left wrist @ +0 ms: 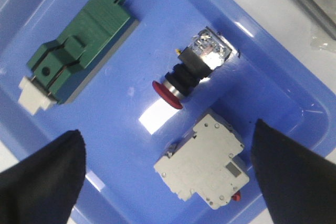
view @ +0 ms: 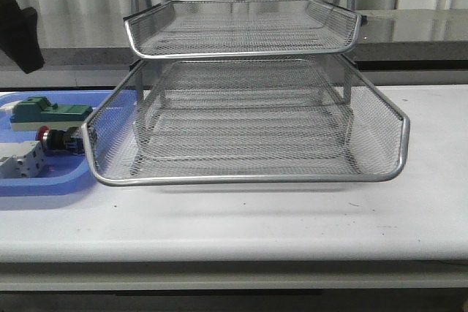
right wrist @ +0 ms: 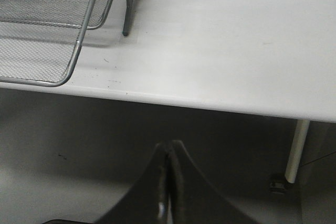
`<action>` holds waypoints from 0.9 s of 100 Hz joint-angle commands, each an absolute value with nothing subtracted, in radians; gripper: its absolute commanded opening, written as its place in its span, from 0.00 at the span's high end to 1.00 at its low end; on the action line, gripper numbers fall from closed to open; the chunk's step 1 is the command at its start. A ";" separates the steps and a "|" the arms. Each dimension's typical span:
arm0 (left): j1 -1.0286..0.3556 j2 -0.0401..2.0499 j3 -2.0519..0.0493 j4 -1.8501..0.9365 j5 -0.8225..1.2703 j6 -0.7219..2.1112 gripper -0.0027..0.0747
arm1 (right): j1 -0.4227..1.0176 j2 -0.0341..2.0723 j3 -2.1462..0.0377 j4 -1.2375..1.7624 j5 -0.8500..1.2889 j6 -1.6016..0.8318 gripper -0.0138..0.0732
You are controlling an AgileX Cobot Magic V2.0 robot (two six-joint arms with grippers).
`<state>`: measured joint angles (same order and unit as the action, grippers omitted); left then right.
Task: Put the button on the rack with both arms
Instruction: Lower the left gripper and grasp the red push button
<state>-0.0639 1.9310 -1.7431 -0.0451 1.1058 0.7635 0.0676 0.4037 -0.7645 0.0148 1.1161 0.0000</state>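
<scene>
The button's shiny rear block [view: 74, 140] is clear of the breaker and the green-topped block, so my left gripper should keep going down to the rear block and close there.
The button [left wrist: 184, 77] lies on its side in a blue tray [left wrist: 262, 61], red head toward the tray's middle, black body and a shiny rear block behind it. The front view shows the button [view: 55, 138] just left of the rack [view: 248, 177], a silver wire-mesh letter tray whose lower tier is slid out toward me. My left gripper [left wrist: 167, 129] hovers open above the tray, wide black fingers [left wrist: 47, 177] on either side, with the button a little beyond the gap between them. My right gripper [right wrist: 169, 145] is shut and empty, off the table's front edge beside the rack's corner [right wrist: 79, 45].
A green-topped block [left wrist: 79, 45] and a white breaker block [left wrist: 205, 166] share the blue tray with the button; the breaker lies between my left fingers. Part of the left arm [view: 18, 27] shows at the upper left. The white table [view: 292, 217] ends at an edge [right wrist: 210, 106].
</scene>
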 commanded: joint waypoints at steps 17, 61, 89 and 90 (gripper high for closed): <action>-0.063 1.995 -1.864 -0.112 1.124 0.976 0.17 | 0.068 0.411 -0.797 0.006 1.059 0.000 0.92; -0.100 2.090 -1.866 -0.151 1.056 1.086 0.17 | 0.068 0.411 -0.797 0.006 1.059 0.000 0.92; -0.120 2.149 -1.866 -0.142 1.015 1.102 0.17 | 0.068 0.411 -0.797 0.006 1.058 0.000 0.92; -0.120 2.150 -1.866 -0.140 1.013 1.102 0.17 | 0.068 0.411 -0.797 0.006 1.058 0.000 0.92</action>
<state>-0.1112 2.1977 -1.8355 -0.1293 1.0402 1.0972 0.0676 0.4037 -0.7645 0.0148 1.1161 0.0000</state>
